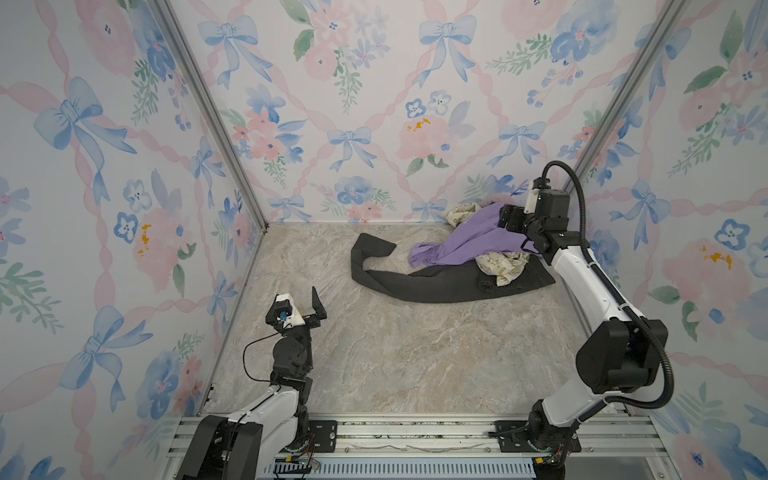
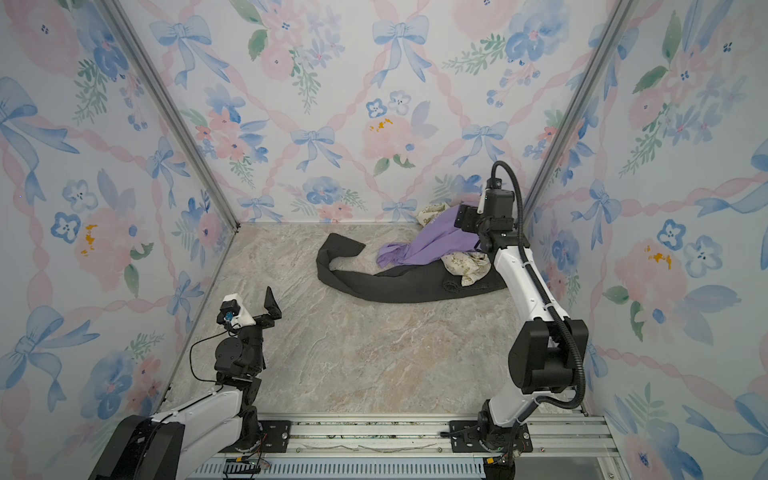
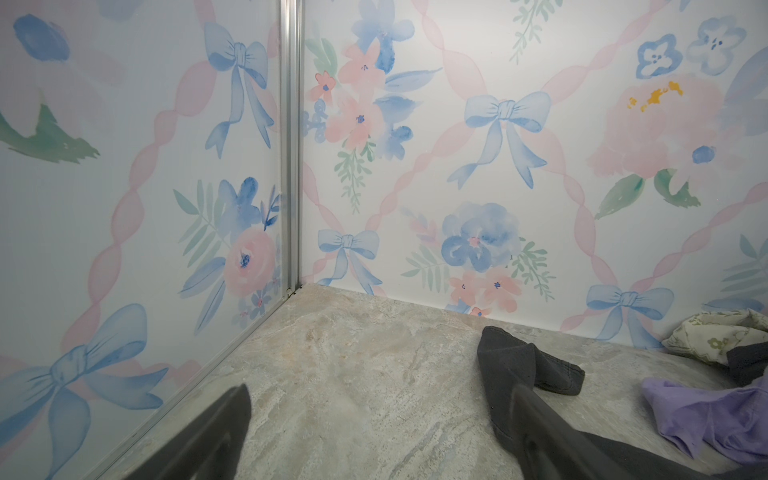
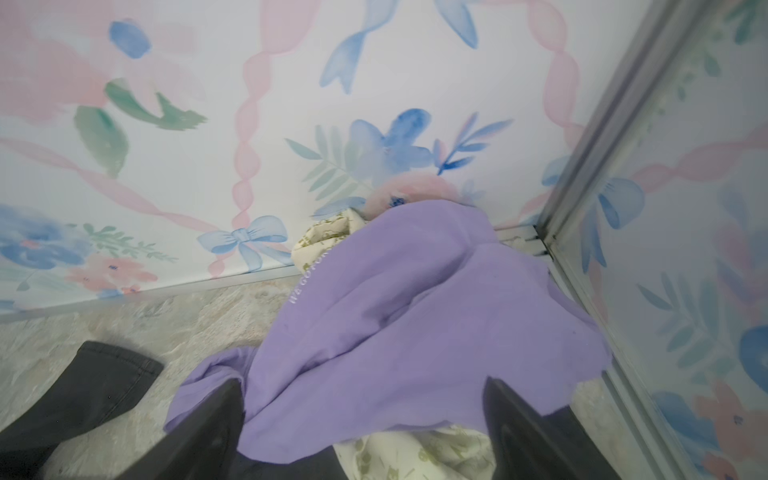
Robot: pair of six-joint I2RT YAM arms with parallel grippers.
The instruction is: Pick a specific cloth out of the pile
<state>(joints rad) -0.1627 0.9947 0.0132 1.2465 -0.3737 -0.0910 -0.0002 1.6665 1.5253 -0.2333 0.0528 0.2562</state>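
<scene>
The lavender cloth (image 4: pixel 424 320) lies on top of the cream cloth, so my right gripper should keep moving down to the lavender cloth's loose end (image 4: pixel 577 348) until its fingers close there.
The pile (image 1: pixel 478 266) lies in the back right corner of the floor. The cloth (image 1: pixel 469 237) (image 2: pixel 432 243) is lavender with a small line of white lettering and drapes over the heap's top. In the right wrist view the cloth (image 4: pixel 395 324) spreads between and beyond the two fingers. My right gripper (image 1: pixel 505 218) (image 4: pixel 362 382) hangs open just over its right end, with the dark fingers (image 4: pixel 216 415) wide apart on either side of the fabric. My left gripper (image 1: pixel 301 305) (image 3: pixel 380 390) stands open above bare floor at the near left, far from the pile.
A long dark grey garment (image 1: pixel 436 286) curls out to the left from under the heap. A cream cloth with olive prints (image 1: pixel 503 266) shows below and behind the lavender one. The back wall and the right corner post (image 4: pixel 582 199) stand close behind the pile.
</scene>
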